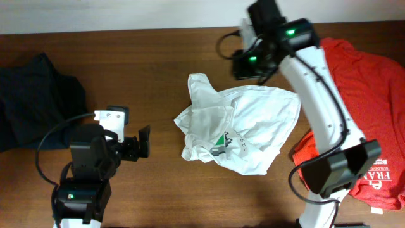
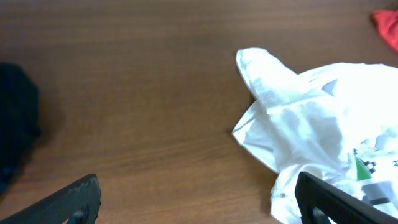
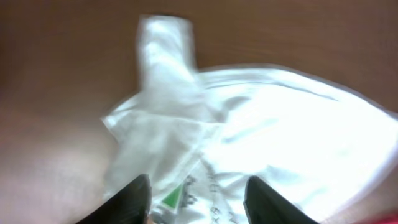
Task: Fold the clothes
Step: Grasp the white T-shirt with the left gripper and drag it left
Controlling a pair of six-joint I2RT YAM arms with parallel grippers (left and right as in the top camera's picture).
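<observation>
One side of the white T-shirt (image 1: 205,124) is bunched up against its print, so the robot's left gripper should grab that side's crumpled edge (image 1: 188,152) and pull it open before folding.
The clothes lie in three heaps. A white T-shirt (image 1: 243,123) with a small green-and-black print (image 1: 219,144) is crumpled at the table's middle; it also fills the right wrist view (image 3: 249,124) and shows in the left wrist view (image 2: 311,118). A red white-lettered T-shirt (image 1: 367,95) is at the right and dark navy garments (image 1: 35,98) at the left. My left gripper (image 1: 144,140) (image 2: 199,202) stands open just left of the white shirt, over bare wood. Above the shirt's far edge hovers my right gripper (image 1: 253,63) (image 3: 199,202), fingers apart, nothing between them.
The wooden table (image 1: 145,69) shows bare between the dark heap and the white shirt. The right arm's white links (image 1: 319,95) cross over the red shirt's left edge. The right wrist view is blurred.
</observation>
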